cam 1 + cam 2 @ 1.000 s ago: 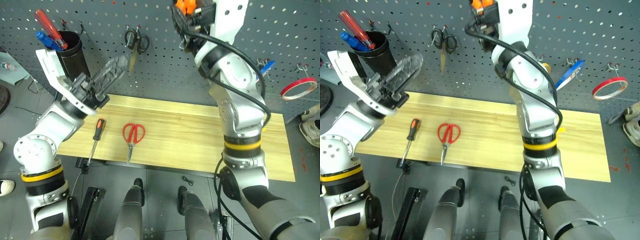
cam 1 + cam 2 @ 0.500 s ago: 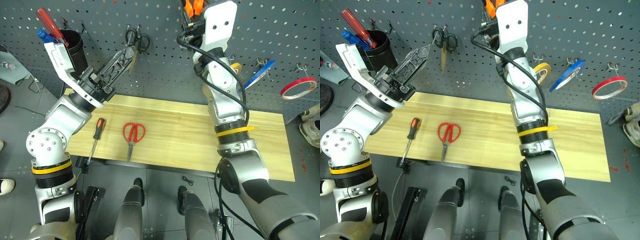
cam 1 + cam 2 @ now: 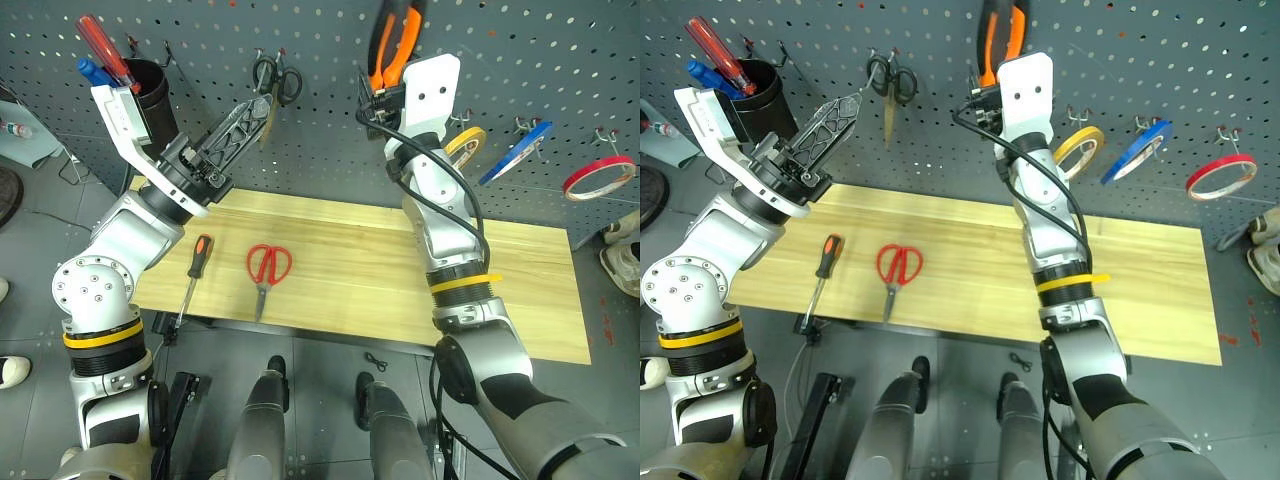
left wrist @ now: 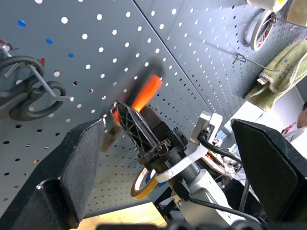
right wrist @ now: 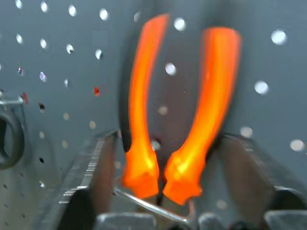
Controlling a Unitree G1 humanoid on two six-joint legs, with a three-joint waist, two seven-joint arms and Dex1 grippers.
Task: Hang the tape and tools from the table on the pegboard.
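Note:
My gripper will lower the orange-and-black screwdriver (image 3: 199, 258) into the black cup, where it will stand with its handle up, since red and blue screwdrivers (image 3: 104, 60) stick out of the cup.
The orange-and-black pliers (image 3: 394, 38) hang high on the pegboard (image 3: 200, 30), handles up. My right gripper (image 5: 170, 143) is open just in front of them, a finger on either side of the handles (image 5: 144, 110). The blue tape (image 3: 515, 150) hangs on a hook to the right. On the table (image 3: 350, 250) lie the red-handled scissors (image 3: 267, 268) and the orange-and-black screwdriver (image 3: 195, 270). My left gripper (image 3: 252, 108) is open and empty, raised over the table's left end and pointing at the pegboard.
Small black scissors (image 3: 272, 85) hang on the pegboard by my left gripper. A black cup (image 3: 145, 95) with red and blue screwdrivers is mounted at far left. A yellow roll (image 3: 465, 140) and a red roll (image 3: 598, 175) hang to the right.
My right gripper has opened and sunk away from the pliers, which stay up on the pegboard and now show well above the wrist.

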